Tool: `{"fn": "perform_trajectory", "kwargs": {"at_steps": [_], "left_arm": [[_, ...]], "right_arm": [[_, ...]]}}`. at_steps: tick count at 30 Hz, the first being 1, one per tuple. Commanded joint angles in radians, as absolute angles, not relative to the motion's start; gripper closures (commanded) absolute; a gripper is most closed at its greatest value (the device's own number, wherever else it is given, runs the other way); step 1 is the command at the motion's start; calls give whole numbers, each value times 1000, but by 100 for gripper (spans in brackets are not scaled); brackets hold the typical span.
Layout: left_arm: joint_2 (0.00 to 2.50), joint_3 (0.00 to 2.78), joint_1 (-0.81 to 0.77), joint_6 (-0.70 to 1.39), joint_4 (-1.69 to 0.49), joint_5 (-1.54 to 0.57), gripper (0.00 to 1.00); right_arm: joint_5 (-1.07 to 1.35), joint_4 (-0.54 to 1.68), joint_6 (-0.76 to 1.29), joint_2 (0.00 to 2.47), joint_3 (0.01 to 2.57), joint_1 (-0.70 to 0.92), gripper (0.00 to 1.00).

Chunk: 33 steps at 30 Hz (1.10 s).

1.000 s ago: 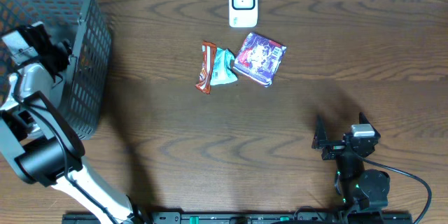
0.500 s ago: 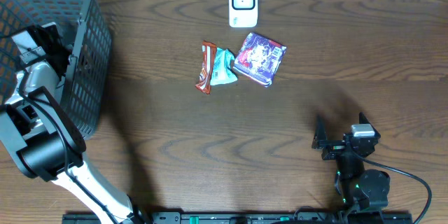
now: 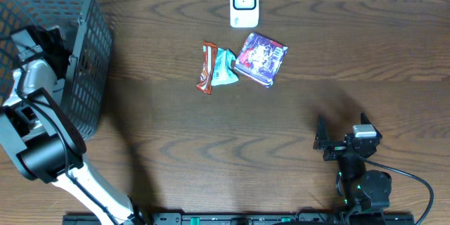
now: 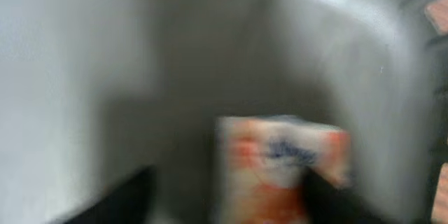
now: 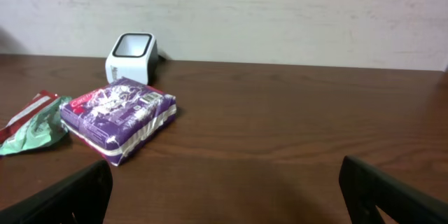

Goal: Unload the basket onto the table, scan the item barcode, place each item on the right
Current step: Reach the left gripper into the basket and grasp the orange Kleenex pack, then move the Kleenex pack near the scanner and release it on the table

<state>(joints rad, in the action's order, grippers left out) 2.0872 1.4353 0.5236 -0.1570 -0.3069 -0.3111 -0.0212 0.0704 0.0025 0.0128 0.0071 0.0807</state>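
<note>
The packet is off-centre beneath one finger of my left gripper (image 4: 302,169), so I need to open further and close around the packet (image 4: 262,171) before raising it from the basket.
The white barcode scanner (image 3: 244,3) stands at the table's far edge, and it also shows in the right wrist view as the scanner (image 5: 131,57). My left gripper (image 3: 50,42) reaches into the dark mesh basket (image 3: 88,56) at the far left. In the blurred left wrist view its jaws (image 4: 231,199) stand apart around an orange, white and blue packet (image 4: 276,164). The packet lies against the right finger, with a gap on its left. My right gripper (image 3: 342,139) rests open near the front right, with nothing between its fingers (image 5: 224,199).
A purple pack (image 3: 261,58), a teal packet (image 3: 225,67) and a red bar (image 3: 204,67) lie together mid-table in front of the scanner. The purple pack (image 5: 119,115) sits ahead and to the left of my right gripper. The basket's grey wall (image 4: 70,77) closes in around the left gripper.
My left arm has shifted a little to the right, further into the basket. The right arm and the items on the table have not moved.
</note>
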Motion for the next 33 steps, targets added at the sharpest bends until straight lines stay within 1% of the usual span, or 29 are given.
{"fn": "perform_trajectory", "kwargs": {"at_steps": [1, 2, 3, 4, 5, 6, 7, 8, 13, 17, 25, 33], "left_arm": [[2138, 1390, 520, -179, -383, -279, 10], [2138, 1390, 520, -179, -390, -279, 12], [2138, 1390, 520, -179, -392, -279, 34], [2138, 1390, 520, -179, -391, -279, 52], [2137, 1390, 520, -178, -388, -279, 69], [2134, 1390, 520, -178, -388, -279, 76], [2130, 1390, 520, -178, -387, -279, 89], [2125, 1390, 520, -170, -386, -279, 92], [2088, 1404, 521, -67, -376, -279, 93], [2011, 1411, 521, 35, -331, -279, 93], [1718, 1411, 521, 169, -168, -278, 93], [1431, 1411, 519, 356, -164, -227, 93]], "right_arm": [[-20, 74, -8, 11, 5, 78, 1], [-20, 75, -8, 11, 6, 78, 1], [-20, 75, -8, 11, 6, 78, 1], [-20, 75, -8, 11, 6, 78, 1], [-20, 75, -8, 11, 5, 78, 1], [-20, 75, -8, 11, 6, 78, 1], [-20, 75, -8, 11, 6, 78, 1], [-20, 74, -8, 11, 6, 78, 1], [-20, 75, -8, 11, 5, 78, 1], [-20, 75, -8, 11, 5, 78, 1], [-20, 75, -8, 11, 6, 78, 1], [-20, 74, -8, 11, 6, 78, 1]]}}
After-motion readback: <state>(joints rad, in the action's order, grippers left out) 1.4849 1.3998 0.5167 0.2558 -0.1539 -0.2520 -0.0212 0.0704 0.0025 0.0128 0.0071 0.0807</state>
